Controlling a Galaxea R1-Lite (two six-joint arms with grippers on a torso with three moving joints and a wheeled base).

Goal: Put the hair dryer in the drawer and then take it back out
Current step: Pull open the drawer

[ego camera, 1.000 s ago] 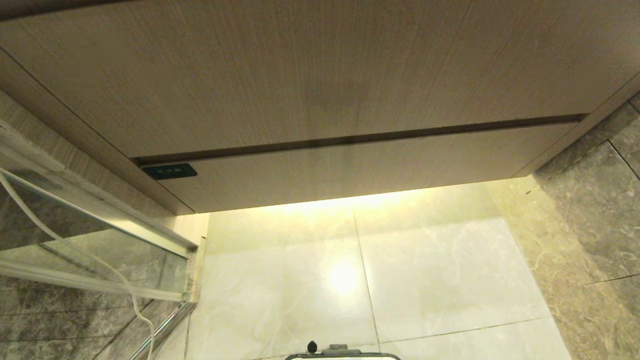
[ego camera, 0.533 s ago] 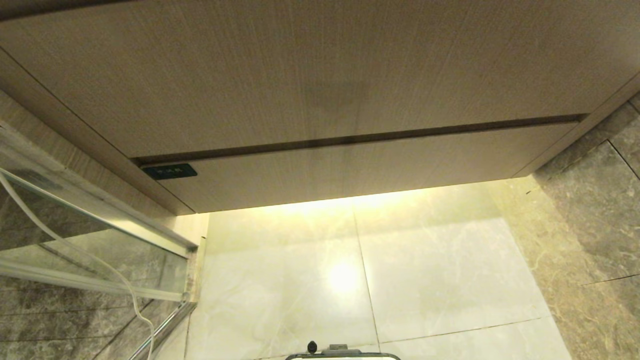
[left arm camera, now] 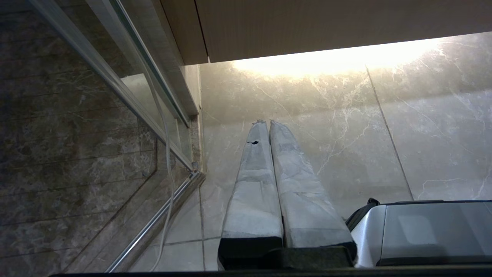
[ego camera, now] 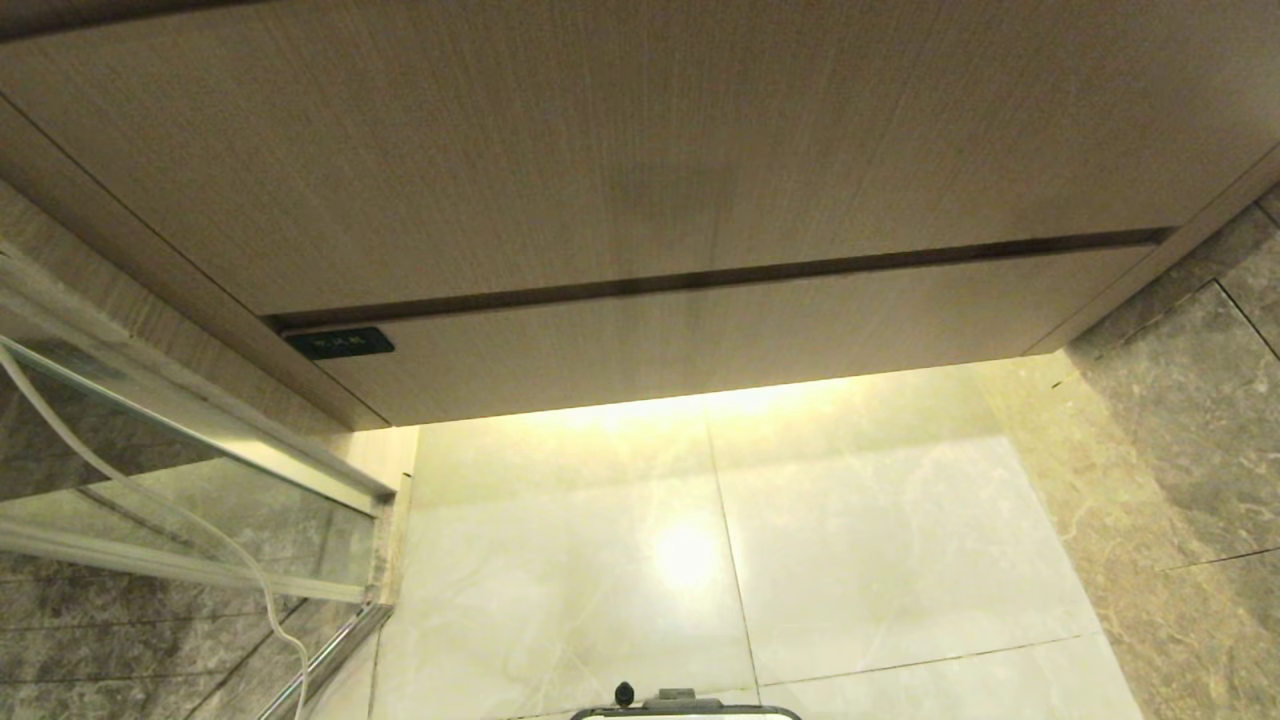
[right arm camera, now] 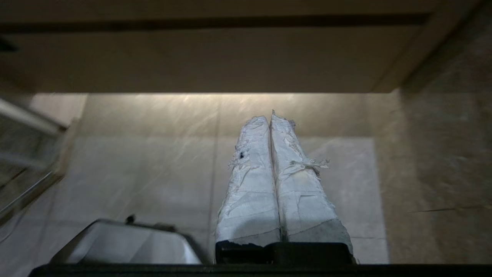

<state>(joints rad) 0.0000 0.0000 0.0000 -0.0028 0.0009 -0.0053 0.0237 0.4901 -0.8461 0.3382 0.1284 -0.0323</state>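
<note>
The dark gap [ego camera: 894,259] above the closed drawer is clear, so I keep moving my right gripper toward the drawer front [ego camera: 882,322] and open its empty fingers there.
The drawer [ego camera: 720,335] is the low, wide wood-grain front under the taller panel, closed, with a small dark label [ego camera: 338,343] at its left end. It also shows in the right wrist view, drawer [right arm camera: 200,57] ahead of the fingers. The hair dryer is out of view. My right gripper [right arm camera: 270,117] is shut, its tape-wrapped fingers pressed together with nothing between them, pointing toward the floor below the drawer. My left gripper [left arm camera: 268,122] is shut and empty too, parked low over the pale floor. Neither arm shows in the head view.
A taller wood panel [ego camera: 620,140] sits above the drawer. A glass shower screen with a metal rail [ego camera: 200,440] and a white cord [ego camera: 240,560] stand at the left. A dark marble wall [ego camera: 1190,440] bounds the right. My silver base [left arm camera: 426,231] is near the floor tiles.
The head view has not changed and the drawer stays closed. No arm has come into that view.
</note>
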